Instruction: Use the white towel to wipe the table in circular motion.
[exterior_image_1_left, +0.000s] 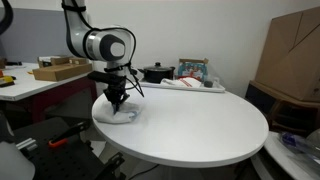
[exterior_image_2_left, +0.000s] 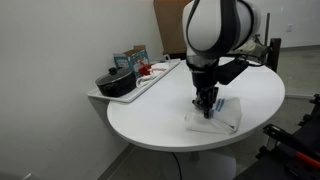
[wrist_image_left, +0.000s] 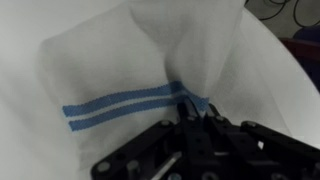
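Observation:
The white towel is close to the round table's rim (exterior_image_1_left: 97, 124). My gripper should keep pinching the towel and slide it back inward across the clear surface (exterior_image_1_left: 160, 102) toward the tray.
The white towel (exterior_image_1_left: 117, 114) with a blue stripe lies bunched on the round white table (exterior_image_1_left: 200, 125), near its edge. It also shows in an exterior view (exterior_image_2_left: 215, 118) and fills the wrist view (wrist_image_left: 130, 70). My gripper (exterior_image_1_left: 117, 100) points straight down and presses into the towel; it also shows in an exterior view (exterior_image_2_left: 206, 103). In the wrist view the fingers (wrist_image_left: 192, 112) are shut on a pinched fold of the towel by the blue stripe.
A tray (exterior_image_2_left: 150, 82) on a side table behind the round table holds a black pot (exterior_image_2_left: 115, 82) and a red-striped towel. A cardboard box (exterior_image_1_left: 295, 55) stands at the back. A bench with boxes (exterior_image_1_left: 55, 70) stands beside the arm.

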